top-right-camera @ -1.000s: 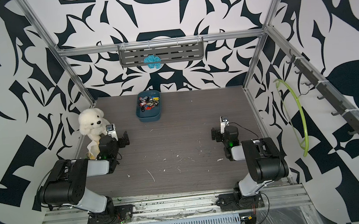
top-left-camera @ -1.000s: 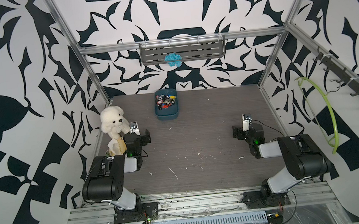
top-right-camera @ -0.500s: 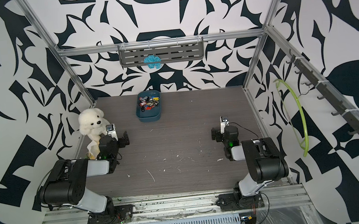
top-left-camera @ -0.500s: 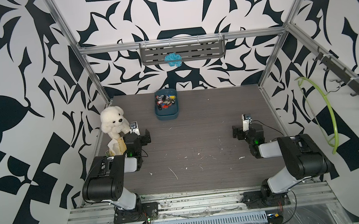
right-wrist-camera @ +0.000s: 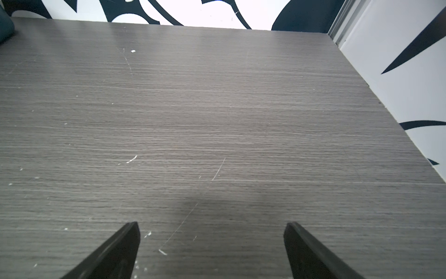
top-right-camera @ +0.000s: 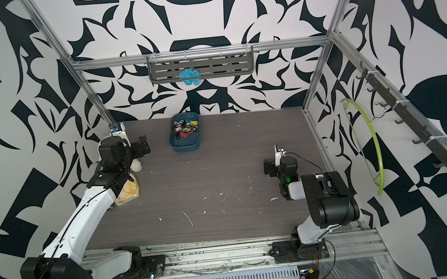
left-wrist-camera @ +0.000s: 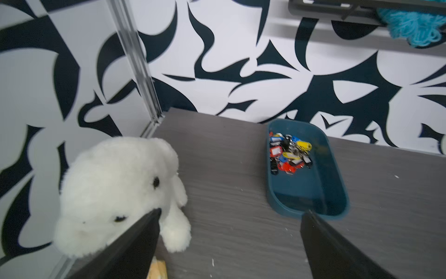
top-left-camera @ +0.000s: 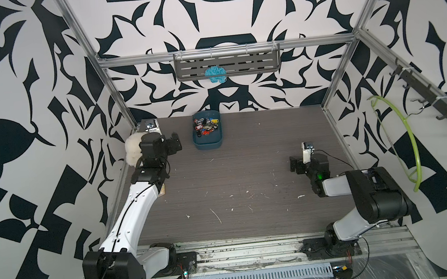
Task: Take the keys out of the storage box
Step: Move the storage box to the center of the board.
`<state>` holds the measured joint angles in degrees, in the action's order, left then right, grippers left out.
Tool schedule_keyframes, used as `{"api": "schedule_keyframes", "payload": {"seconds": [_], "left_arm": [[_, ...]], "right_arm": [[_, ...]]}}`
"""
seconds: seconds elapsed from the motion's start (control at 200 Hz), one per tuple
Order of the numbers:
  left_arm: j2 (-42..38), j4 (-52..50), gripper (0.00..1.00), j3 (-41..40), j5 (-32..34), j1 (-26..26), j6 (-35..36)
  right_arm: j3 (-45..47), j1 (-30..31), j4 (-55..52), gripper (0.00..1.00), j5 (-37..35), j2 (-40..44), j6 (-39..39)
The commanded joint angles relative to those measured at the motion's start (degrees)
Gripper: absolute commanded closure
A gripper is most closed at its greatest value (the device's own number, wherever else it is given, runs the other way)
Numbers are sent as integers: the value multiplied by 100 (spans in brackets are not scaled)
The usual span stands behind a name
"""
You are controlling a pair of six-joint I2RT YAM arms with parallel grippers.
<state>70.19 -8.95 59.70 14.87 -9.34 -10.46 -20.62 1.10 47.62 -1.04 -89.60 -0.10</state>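
Note:
I should first grip the box's rim on the bear's side [top-left-camera: 194,140] with my left gripper and pull the box closer, because the storage box stands far back [top-left-camera: 207,130] by the wall.
The dark teal storage box [top-left-camera: 208,146] [top-right-camera: 187,148] stands at the back middle of the table. The keys [top-left-camera: 206,126] [top-right-camera: 185,127], a heap with red, blue, yellow and black tags, lie in its far half. My left gripper [top-left-camera: 174,144] [top-right-camera: 142,146] hovers open a little left of the box, above the table, and holds nothing. In the left wrist view the box [left-wrist-camera: 337,174] and keys [left-wrist-camera: 288,154] lie ahead of the open left gripper [left-wrist-camera: 231,212]. My right gripper [top-left-camera: 294,165] [right-wrist-camera: 212,225] stays open and empty low over bare table at the right.
A white plush bear [top-left-camera: 132,151] [left-wrist-camera: 115,188] sits by the left wall under my left arm, with a yellow packet [top-right-camera: 128,192] beside it. A grey slotted shelf [top-left-camera: 227,63] with blue yarn [top-left-camera: 214,74] hangs on the back wall. A green hanger [top-left-camera: 407,139] hangs right.
My left arm has stretched out and risen toward the back, bringing its gripper over the bear and closer to the storage box. The right arm has not moved.

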Motion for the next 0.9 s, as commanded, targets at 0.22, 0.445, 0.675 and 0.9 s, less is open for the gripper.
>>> {"api": "schedule_keyframes", "payload": {"seconds": [0.22,0.445,0.675,0.9], "left_arm": [[2891,-4178,1,3728,-1074,-208,-492],[4055,-4677,1,4951,-1482,-261,-737],[5450,-5493,0,6296,-1487,-324,-952],[6509,-5848,5,7504,-1541,-323,-897]], "right_arm": [[-1303,274,-2931,1,-1610,1219,575],[-3205,65,-5985,6,-548,1073,2218],[-3359,126,-6626,7,129,1752,2244],[-3111,218,-6907,10,1146,2419,2360]]}}
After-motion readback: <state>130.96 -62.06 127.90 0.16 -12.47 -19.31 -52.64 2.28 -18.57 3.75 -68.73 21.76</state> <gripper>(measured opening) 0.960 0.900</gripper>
